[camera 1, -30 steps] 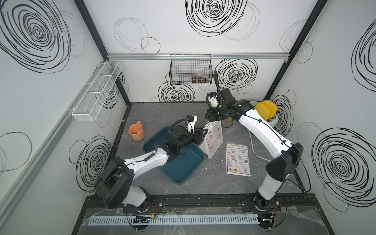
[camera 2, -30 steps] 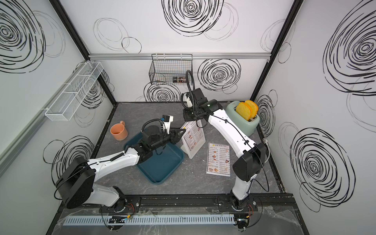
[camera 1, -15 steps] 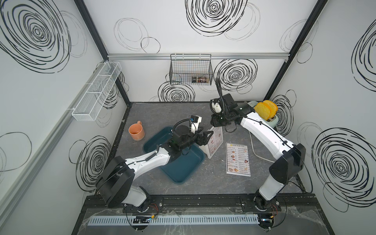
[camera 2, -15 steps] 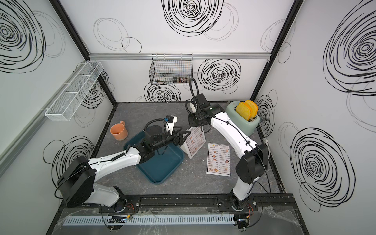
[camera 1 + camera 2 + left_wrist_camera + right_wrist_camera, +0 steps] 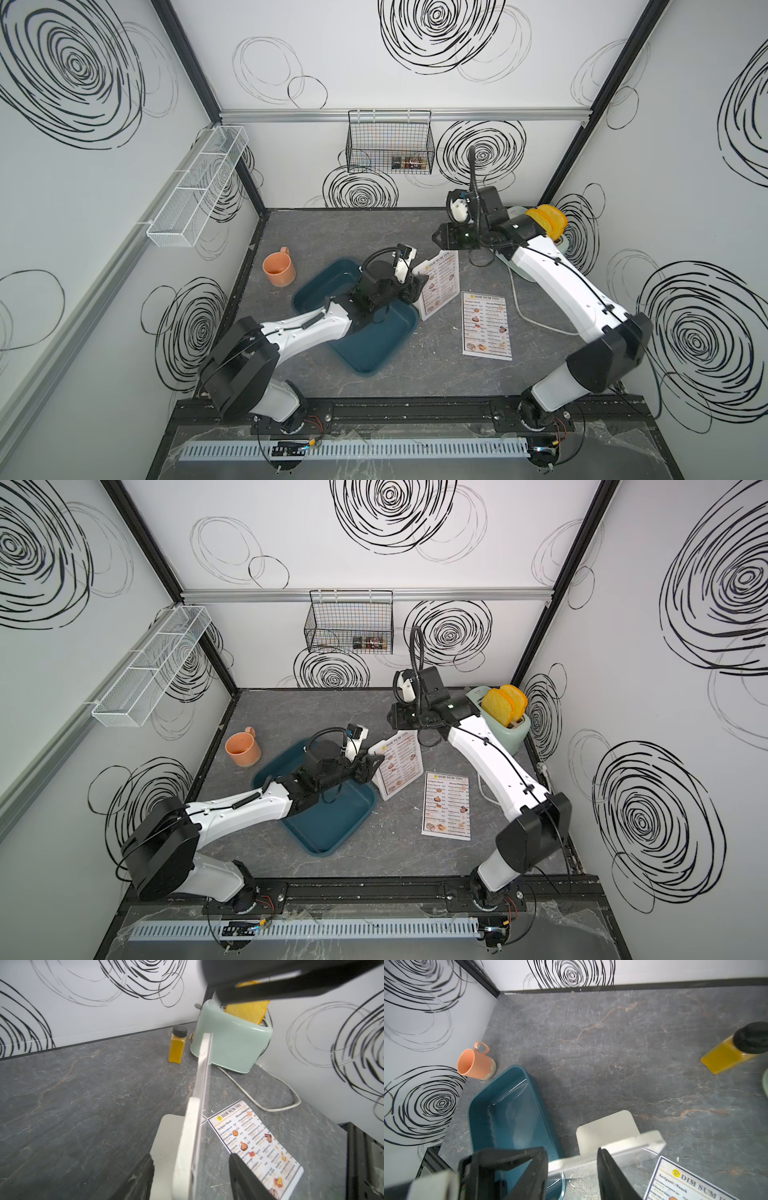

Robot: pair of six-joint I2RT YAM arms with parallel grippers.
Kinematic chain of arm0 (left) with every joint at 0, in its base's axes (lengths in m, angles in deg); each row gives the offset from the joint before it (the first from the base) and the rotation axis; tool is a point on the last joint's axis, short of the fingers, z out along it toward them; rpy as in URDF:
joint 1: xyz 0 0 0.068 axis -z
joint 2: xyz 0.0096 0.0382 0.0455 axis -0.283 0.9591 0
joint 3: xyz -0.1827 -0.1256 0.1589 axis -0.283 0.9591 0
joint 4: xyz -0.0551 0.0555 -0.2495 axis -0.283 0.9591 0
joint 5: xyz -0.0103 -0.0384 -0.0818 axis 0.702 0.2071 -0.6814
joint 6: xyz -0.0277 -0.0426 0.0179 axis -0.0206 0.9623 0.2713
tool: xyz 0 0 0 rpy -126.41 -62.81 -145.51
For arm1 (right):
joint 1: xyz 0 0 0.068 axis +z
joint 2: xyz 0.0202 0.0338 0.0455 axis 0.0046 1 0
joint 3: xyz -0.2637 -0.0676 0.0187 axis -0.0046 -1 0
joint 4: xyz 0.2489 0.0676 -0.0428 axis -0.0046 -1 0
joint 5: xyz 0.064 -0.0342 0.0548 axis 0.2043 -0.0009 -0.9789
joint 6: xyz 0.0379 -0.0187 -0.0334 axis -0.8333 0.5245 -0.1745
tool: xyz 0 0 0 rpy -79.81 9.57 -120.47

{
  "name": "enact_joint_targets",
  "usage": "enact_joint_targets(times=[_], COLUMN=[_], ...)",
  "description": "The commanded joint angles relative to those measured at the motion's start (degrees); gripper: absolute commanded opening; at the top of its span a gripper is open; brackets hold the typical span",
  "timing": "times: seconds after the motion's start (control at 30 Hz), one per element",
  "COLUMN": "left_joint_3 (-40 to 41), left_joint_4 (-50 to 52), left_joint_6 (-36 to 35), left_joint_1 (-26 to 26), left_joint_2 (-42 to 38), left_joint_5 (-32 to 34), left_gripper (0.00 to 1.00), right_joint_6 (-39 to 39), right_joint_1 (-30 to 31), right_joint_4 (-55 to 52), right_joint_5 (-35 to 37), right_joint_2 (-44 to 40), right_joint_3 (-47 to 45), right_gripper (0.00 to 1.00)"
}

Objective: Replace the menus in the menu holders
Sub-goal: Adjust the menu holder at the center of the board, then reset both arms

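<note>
The white menu holder [image 5: 441, 281] is standing at a slant, so next my left gripper turns the menu holder's near edge [image 5: 421, 304] outward until the menu faces the front, while my right gripper moves away.
The white menu holder [image 5: 439, 286] [image 5: 398, 766] stands upright beside the tray's right rim. In both top views a menu shows behind its clear front. Another menu [image 5: 486, 325] [image 5: 447, 806] [image 5: 257, 1145] [image 5: 695, 1180] lies flat on the table just right of it. My left gripper [image 5: 419, 286] [image 5: 191, 1157] is open, its fingers astride the holder's left edge [image 5: 200, 1088], with a gap to the clear front. My right gripper [image 5: 436, 240] [image 5: 571, 1153] hangs open over the holder's top edge [image 5: 633, 1142], holding nothing.
A dark teal tray [image 5: 374, 345] lies under my left arm. An orange cup [image 5: 279, 270] stands at the left. A mint toaster [image 5: 509, 725] with toast, its cord [image 5: 519, 299] and a yellow bottle [image 5: 176, 1047] fill the back right. A wire basket [image 5: 390, 145] hangs on the back wall.
My left gripper has slid right, up to the holder's left edge. My right gripper has shifted slightly right above the top edge and its jaws stand wider. The holder has turned a little to face the front more.
</note>
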Motion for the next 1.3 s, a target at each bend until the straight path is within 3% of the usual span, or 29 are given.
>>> enact_joint_targets(times=[0.0, 0.23, 0.43, 0.63, 0.77, 0.87, 1.03, 1.13, 1.27], left_joint_3=[-3.29, -7.65, -8.93, 0.62, 8.74, 15.63, 26.28, 32.76, 40.32], left_joint_4=[0.05, 0.04, -0.10, -2.49, 3.44, 11.49, 15.91, 9.91, -7.22], left_joint_6=[-4.15, -10.22, -11.98, -10.95, -5.61, -2.26, 1.88, 1.60, -2.89], left_joint_1=[-1.16, -1.81, -1.77, 1.76, 3.36, -1.83, -20.24, -28.73, -32.67], left_joint_2=[3.54, 8.87, 9.06, -2.94, -18.23, -30.32, -45.34, -48.35, -44.14], left_joint_5=[6.13, 17.46, 21.14, 28.87, 41.03, 45.38, 43.17, 37.71, 33.10], left_gripper=[0.55, 0.52, 0.64, 0.81, 0.98, 0.96, 0.96, 0.96, 0.96], right_joint_6=[-2.91, -4.58, -5.92, -6.28, -2.03, 3.36, 9.94, 12.30, 15.04], right_joint_1=[-3.94, -10.30, -14.11, -21.14, -25.04, -26.50, -28.65, -30.47, -32.29], right_joint_4=[13.25, 16.74, 17.98, 31.74, 47.79, 59.27, 67.87, 69.84, 81.18], right_joint_5=[2.46, 7.06, 7.00, 12.25, 16.98, 20.76, 19.14, 14.20, 10.73], right_joint_2=[-11.56, -24.98, -29.00, -34.81, -34.16, -30.35, -20.37, -13.42, -7.90], right_joint_3=[-10.66, -25.16, -33.20, -48.89, -58.83, -64.20, -65.87, -64.61, -67.24], right_gripper=[0.44, 0.48, 0.50, 0.51, 0.53, 0.61, 0.63, 0.65, 0.65])
